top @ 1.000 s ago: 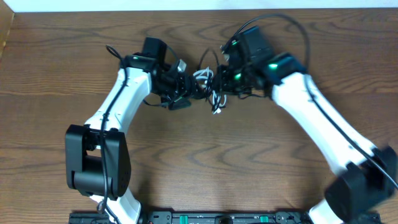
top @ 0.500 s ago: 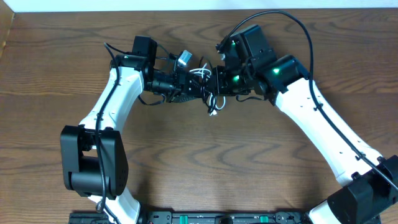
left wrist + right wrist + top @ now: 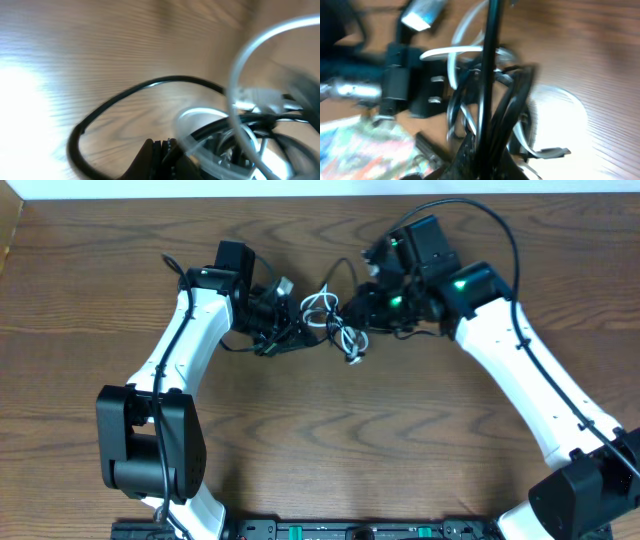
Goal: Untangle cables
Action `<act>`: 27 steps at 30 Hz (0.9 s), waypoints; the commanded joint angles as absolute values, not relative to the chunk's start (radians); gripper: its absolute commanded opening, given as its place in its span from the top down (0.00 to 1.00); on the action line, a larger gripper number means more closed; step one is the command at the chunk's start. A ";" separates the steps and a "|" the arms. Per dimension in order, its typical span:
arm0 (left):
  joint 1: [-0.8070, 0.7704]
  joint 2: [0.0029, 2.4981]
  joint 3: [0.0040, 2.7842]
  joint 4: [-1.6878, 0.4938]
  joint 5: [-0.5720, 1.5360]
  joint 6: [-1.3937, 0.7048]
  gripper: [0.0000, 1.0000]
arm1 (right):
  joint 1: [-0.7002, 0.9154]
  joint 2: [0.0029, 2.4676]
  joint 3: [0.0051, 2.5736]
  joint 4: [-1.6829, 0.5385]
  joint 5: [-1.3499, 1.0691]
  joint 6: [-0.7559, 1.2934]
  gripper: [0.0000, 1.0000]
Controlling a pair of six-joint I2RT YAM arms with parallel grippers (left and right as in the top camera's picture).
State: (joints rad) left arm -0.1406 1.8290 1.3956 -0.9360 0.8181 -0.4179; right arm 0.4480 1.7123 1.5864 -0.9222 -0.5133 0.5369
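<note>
The black and white cables (image 3: pixel 338 326) bunch in a knot between my grippers, so my left gripper should lift its black cable high while my right gripper moves down.
The cables (image 3: pixel 328 317), black and white cords bunched in a knot, hang above the wooden table between my two grippers. My left gripper (image 3: pixel 293 328) meets the knot from the left. In the left wrist view its jaws (image 3: pixel 167 152) are pressed shut, with a black cable running out from their tip and the white cable looping beside them. My right gripper (image 3: pixel 358 308) comes from the right. In its wrist view it (image 3: pixel 487 155) is shut on a black cable (image 3: pixel 489 60) that runs straight up. A white plug (image 3: pixel 352 358) trails toward the front.
A silver camera (image 3: pixel 284 283) sticks up by the left wrist. Thick black arm wires (image 3: pixel 470 215) arch over the right arm. The table's back edge (image 3: pixel 320 194) meets a white wall just behind the grippers. Bare wood (image 3: pixel 330 440) spreads in front of the knot.
My left gripper has gone from open to shut at the knot. The right gripper has pulled slightly right and back, and the white loops have spread out between the two grippers.
</note>
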 commanded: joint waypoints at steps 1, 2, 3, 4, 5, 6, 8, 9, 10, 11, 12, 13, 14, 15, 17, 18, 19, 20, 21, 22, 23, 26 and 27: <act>-0.127 1.821 1.395 -0.961 0.512 -0.521 0.93 | 0.393 1.708 1.595 -0.986 -0.194 0.566 0.98; -0.127 1.821 1.395 -0.963 0.500 -0.521 0.93 | 0.388 1.708 1.591 -1.011 -0.113 0.593 0.99; -0.127 1.821 1.395 -0.964 0.494 -0.522 0.93 | 0.385 1.708 1.587 -1.037 -0.034 0.628 0.99; -0.127 1.821 1.395 -0.964 0.492 -0.522 0.93 | 0.384 1.708 1.584 -1.054 0.013 0.653 0.99; -0.127 1.821 1.395 -0.963 0.492 -0.523 0.93 | 0.384 1.708 1.577 -1.063 0.041 0.667 0.98; -0.127 1.821 1.395 -0.963 0.487 -0.530 0.93 | 0.384 1.708 1.570 -1.063 0.046 0.669 0.98; -0.127 1.821 1.395 -0.963 0.477 -0.551 0.93 | 0.386 1.708 1.557 -1.062 0.048 0.669 0.98; -0.127 1.821 1.395 -0.964 0.478 -0.569 0.93 | 0.387 1.708 1.543 -1.063 0.086 0.669 0.98; -0.127 1.821 1.395 -0.964 0.479 -0.584 0.93 | 0.387 1.708 1.537 -1.063 0.113 0.670 0.98; -0.127 1.821 1.396 -0.963 0.491 -0.590 0.92 | 0.387 1.708 1.529 -1.063 0.150 0.686 0.97; -0.127 1.821 1.396 -0.960 0.525 -0.588 0.93 | 0.387 1.708 1.520 -1.063 0.177 0.704 0.95; -0.127 1.821 1.396 -0.956 0.563 -0.585 0.93 | 0.386 1.708 1.513 -1.061 0.188 0.715 0.94; -0.127 1.821 1.396 -0.939 0.649 -0.560 0.92 | 0.386 1.708 1.501 -1.055 0.190 0.725 0.91; -0.127 1.821 1.396 -0.919 0.740 -0.526 0.92 | 0.386 1.708 1.494 -1.051 0.189 0.725 0.90; -0.127 1.821 1.396 -0.860 0.984 -0.437 0.93 | 0.386 1.708 1.478 -1.043 0.189 0.725 0.88; -0.127 1.821 1.396 -0.826 1.110 -0.397 0.93 | 0.386 1.708 1.470 -1.039 0.189 0.725 0.87; -0.127 1.821 1.396 -0.776 1.272 -0.365 0.92 | 0.386 1.709 1.459 -1.034 0.189 0.725 0.87; -0.127 1.821 1.396 -0.730 1.386 -0.359 0.93 | 0.386 1.710 1.451 -1.031 0.189 0.725 0.87; -0.127 1.821 1.396 -0.668 1.504 -0.362 0.93 | 0.386 1.710 1.439 -1.025 0.189 0.725 0.87; -0.127 1.821 1.398 -0.590 1.572 -0.413 0.93 | 0.386 1.710 1.419 -1.011 0.189 0.726 0.87; -0.127 1.819 1.398 -0.562 1.552 -0.467 0.93 | 0.386 1.710 1.403 -1.000 0.179 0.735 0.86; -0.130 1.819 1.398 -0.556 1.493 -0.532 0.93 | 0.386 1.711 1.366 -0.952 0.062 0.759 0.80; -0.133 1.819 1.398 -0.560 1.477 -0.542 0.93 | 0.387 1.711 1.350 -0.909 -0.020 0.754 0.77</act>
